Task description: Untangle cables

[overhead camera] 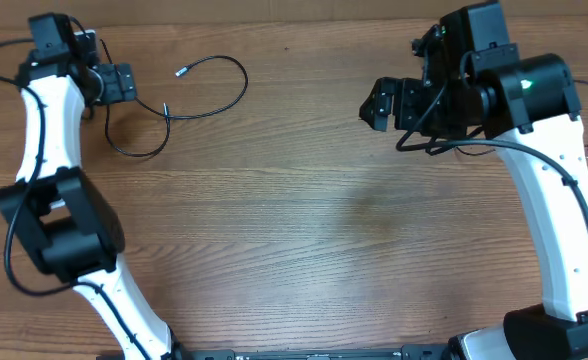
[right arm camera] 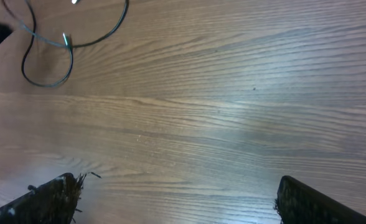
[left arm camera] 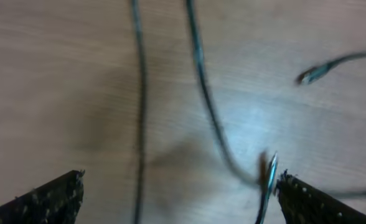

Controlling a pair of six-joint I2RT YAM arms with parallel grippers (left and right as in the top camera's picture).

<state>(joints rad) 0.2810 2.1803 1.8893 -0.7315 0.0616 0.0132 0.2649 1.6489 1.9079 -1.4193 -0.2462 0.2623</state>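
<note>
The black cable (left arm camera: 200, 65) will bend over in a rounded arch when I lift it with my left gripper, because it keeps a wide, smooth curve (left arm camera: 222, 144).
The cables (overhead camera: 189, 117) lie as thin black loops at the table's far left, with small plug ends (overhead camera: 181, 71) free. My left gripper (overhead camera: 132, 82) hovers at the loops' left side. In the left wrist view it stands open (left arm camera: 180, 186), low over the wood, with blurred strands (left arm camera: 201, 74) running between its fingers. A shiny plug (left arm camera: 270, 180) sits right next to the right finger (left arm camera: 307, 202). My right gripper (overhead camera: 372, 105) is far right of the cables and open (right arm camera: 178, 186) over bare wood. The right wrist view shows the cables (right arm camera: 46, 84) far off at top left.
The wooden table (overhead camera: 304, 220) spreads between the two arms. Both white arm bases stand at the near edge, the left one (overhead camera: 124, 300) and the right one (overhead camera: 564, 290). Thick black arm cables hang along each arm.
</note>
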